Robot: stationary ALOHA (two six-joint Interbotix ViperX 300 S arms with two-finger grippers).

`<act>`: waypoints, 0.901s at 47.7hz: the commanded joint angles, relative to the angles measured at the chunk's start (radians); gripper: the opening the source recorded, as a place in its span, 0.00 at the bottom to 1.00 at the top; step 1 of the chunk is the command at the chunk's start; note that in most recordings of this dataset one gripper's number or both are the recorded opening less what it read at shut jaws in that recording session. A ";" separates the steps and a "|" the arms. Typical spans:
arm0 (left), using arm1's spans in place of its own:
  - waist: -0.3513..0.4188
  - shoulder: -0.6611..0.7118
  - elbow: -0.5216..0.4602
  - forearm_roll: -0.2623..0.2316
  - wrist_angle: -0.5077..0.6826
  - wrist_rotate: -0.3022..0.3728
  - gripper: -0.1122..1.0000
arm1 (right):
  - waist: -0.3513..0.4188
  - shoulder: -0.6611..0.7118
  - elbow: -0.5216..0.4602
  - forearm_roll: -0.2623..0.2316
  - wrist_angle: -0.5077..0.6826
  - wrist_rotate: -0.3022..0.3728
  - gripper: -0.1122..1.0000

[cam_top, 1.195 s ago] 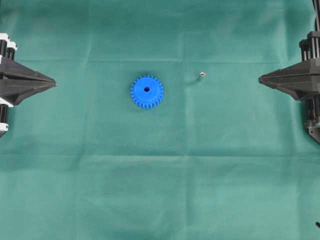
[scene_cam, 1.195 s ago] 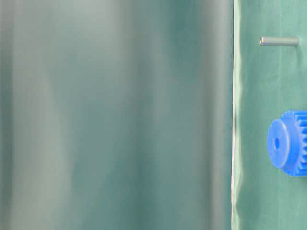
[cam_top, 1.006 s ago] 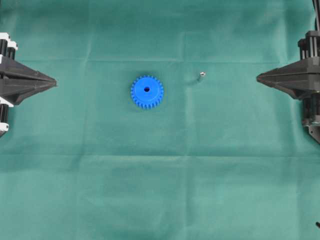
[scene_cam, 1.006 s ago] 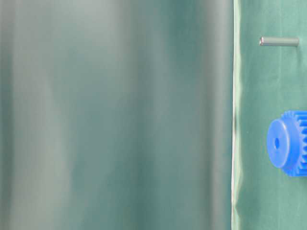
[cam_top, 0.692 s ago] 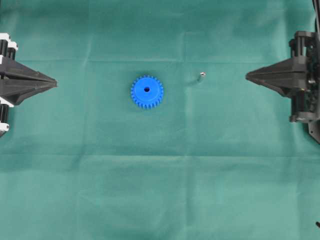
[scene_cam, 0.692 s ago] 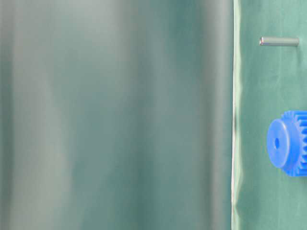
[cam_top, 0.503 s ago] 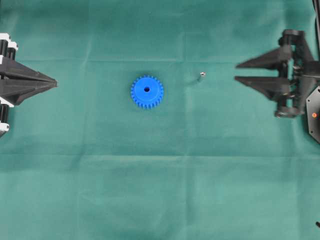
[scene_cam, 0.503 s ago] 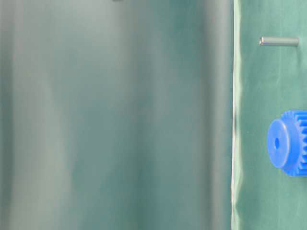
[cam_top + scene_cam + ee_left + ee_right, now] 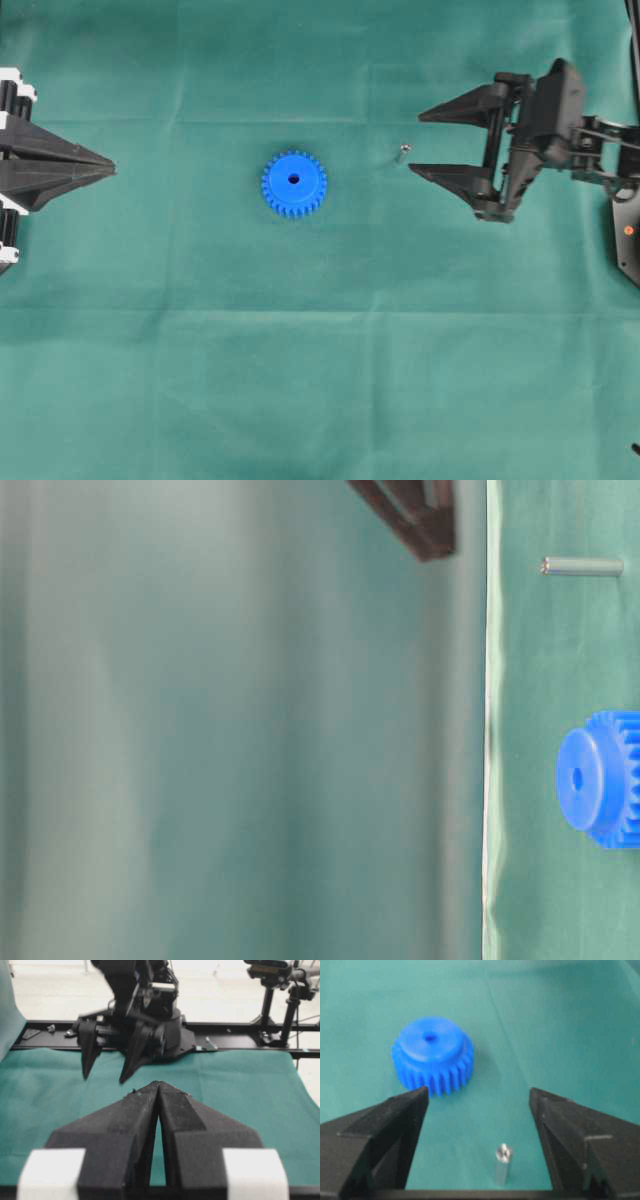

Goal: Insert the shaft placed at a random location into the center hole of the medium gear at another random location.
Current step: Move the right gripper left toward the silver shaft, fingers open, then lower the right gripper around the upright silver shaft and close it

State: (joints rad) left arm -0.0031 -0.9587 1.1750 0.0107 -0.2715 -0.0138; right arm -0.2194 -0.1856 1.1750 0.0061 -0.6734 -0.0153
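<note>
The gear's center hole [image 9: 293,179] looks wider than the slim shaft [image 9: 404,152], so the shaft will slip in and stand with its tip showing when I lower it.
The blue medium gear [image 9: 294,184] lies flat on the green cloth, its center hole [image 9: 294,179] facing up. The shaft [image 9: 402,153], a small silvery pin, stands upright to the gear's right. My right gripper [image 9: 416,144] is open just right of the shaft, its fingertips higher than the shaft's top and not touching it. In the right wrist view the shaft [image 9: 502,1162] stands low between the spread jaws of the right gripper [image 9: 478,1092], with the gear [image 9: 432,1055] beyond. My left gripper [image 9: 108,167] stays shut and empty at the far left; its tips [image 9: 158,1083] meet.
Green cloth [image 9: 320,380] covers the whole table. The table-level view shows the shaft [image 9: 582,567], the gear [image 9: 598,778] and one dark finger of the right gripper [image 9: 420,520]. A black rail and camera stands [image 9: 280,1005] lie behind the right arm.
My right gripper has gone from shut to wide open and moved left from the table's right edge to beside the shaft. Left gripper, gear and shaft have not moved.
</note>
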 commanded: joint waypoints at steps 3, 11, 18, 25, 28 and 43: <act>-0.002 0.008 -0.021 0.002 -0.005 0.002 0.10 | -0.012 0.072 -0.025 0.008 -0.063 -0.009 0.88; -0.002 0.008 -0.021 0.002 -0.003 0.002 0.10 | -0.028 0.186 -0.041 0.015 -0.126 -0.009 0.88; -0.002 0.008 -0.023 0.002 -0.003 0.002 0.10 | -0.040 0.276 -0.057 0.034 -0.167 -0.009 0.87; -0.003 0.008 -0.021 0.002 -0.003 0.000 0.10 | -0.040 0.316 -0.072 0.038 -0.175 -0.009 0.84; -0.002 0.008 -0.020 0.002 -0.003 0.000 0.10 | -0.040 0.314 -0.072 0.040 -0.175 -0.009 0.82; -0.002 0.008 -0.021 0.002 0.002 0.002 0.10 | -0.040 0.314 -0.064 0.038 -0.175 -0.008 0.74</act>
State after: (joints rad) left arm -0.0031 -0.9587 1.1735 0.0107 -0.2654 -0.0138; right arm -0.2546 0.1396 1.1183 0.0430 -0.8345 -0.0153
